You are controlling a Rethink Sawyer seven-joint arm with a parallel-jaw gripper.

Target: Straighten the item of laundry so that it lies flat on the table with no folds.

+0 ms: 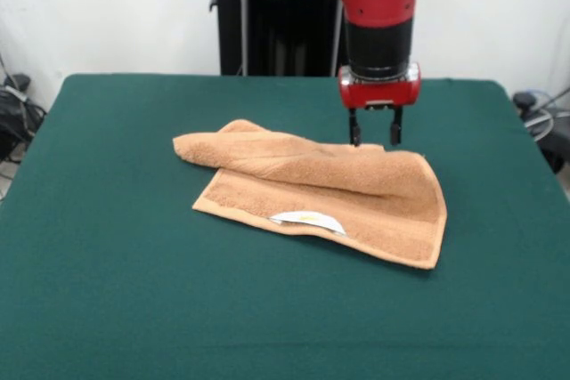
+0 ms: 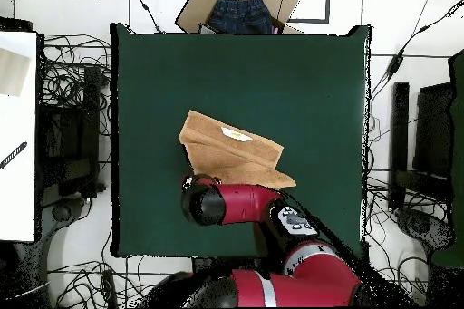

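My gripper will pull the towel's corner nearest my base, and I expect the towel's thick roll [image 1: 312, 163], which runs unbroken to its pointed end [image 1: 188, 147], to make that end swing along and unfold.
The tan terry towel [image 1: 321, 191] lies near the middle of the dark green table [image 1: 107, 291]. Its far part is folded over the near part, forming a thick roll from the left corner to the right side. A small white label [image 1: 307, 218] shows on the near edge. My gripper [image 1: 375, 138] hangs just above the towel's far right edge, fingers fully open and empty. In the overhead view the towel [image 2: 231, 149] lies at the table's centre [image 2: 308, 79], and the arm's red head [image 2: 207, 204] hides the gripper and the towel's lower left corner.
A cardboard box with dark blue jeans [image 2: 237, 11] sits beyond the table's top edge in the overhead view. Cables and equipment [image 2: 68, 124] surround the table. The black pedestal [image 1: 276, 33] stands behind the far edge.
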